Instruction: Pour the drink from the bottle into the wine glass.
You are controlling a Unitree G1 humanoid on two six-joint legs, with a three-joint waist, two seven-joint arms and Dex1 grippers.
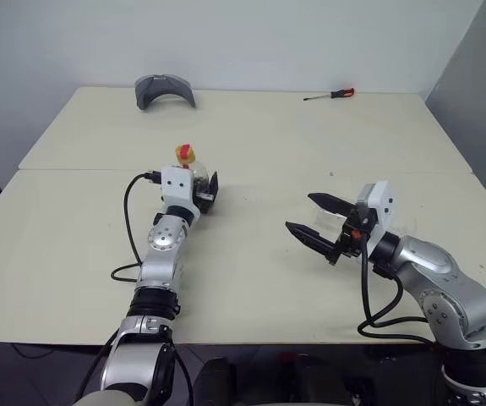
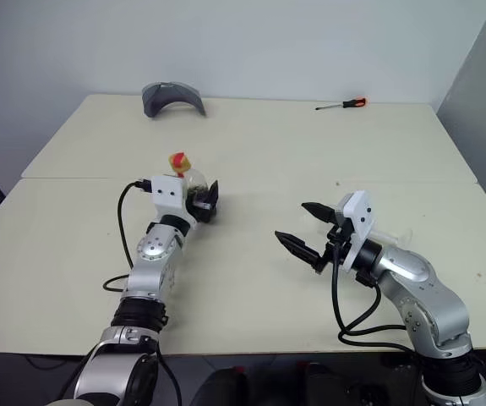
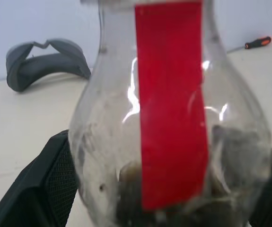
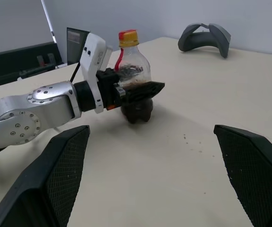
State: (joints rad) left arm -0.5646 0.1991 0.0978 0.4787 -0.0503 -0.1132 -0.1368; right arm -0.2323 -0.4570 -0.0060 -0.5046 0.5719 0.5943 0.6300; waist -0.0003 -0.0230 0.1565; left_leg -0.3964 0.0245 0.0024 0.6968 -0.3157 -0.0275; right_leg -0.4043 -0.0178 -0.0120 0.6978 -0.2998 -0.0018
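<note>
The round yellow-orange cap [image 1: 185, 154] sits over the bottle's neck [image 1: 187, 166], so it will come off in one piece when my right gripper opens it.
The bottle [image 4: 133, 71] stands upright on the table, left of centre, clear with a yellow-orange cap and a red strip label [image 3: 171, 104]. A little dark drink [image 4: 136, 109] lies in its bottom. My left gripper [image 1: 202, 193] reaches level around the bottle's body, jaws open, one black finger [image 3: 41, 189] on each side and close against the plastic. My right gripper [image 1: 300, 211] hovers open over the table to the right, well apart from the bottle, pointing towards it, with nothing between its fingers [image 4: 55, 170]. The wine glass is partly hidden beneath my right gripper.
A grey curved headset-like object [image 1: 165, 89] lies at the table's far left edge. A red-handled screwdriver [image 1: 331, 95] lies at the far right. The cream table [image 1: 259, 279] has a seam across its middle, and a grey wall stands at the right.
</note>
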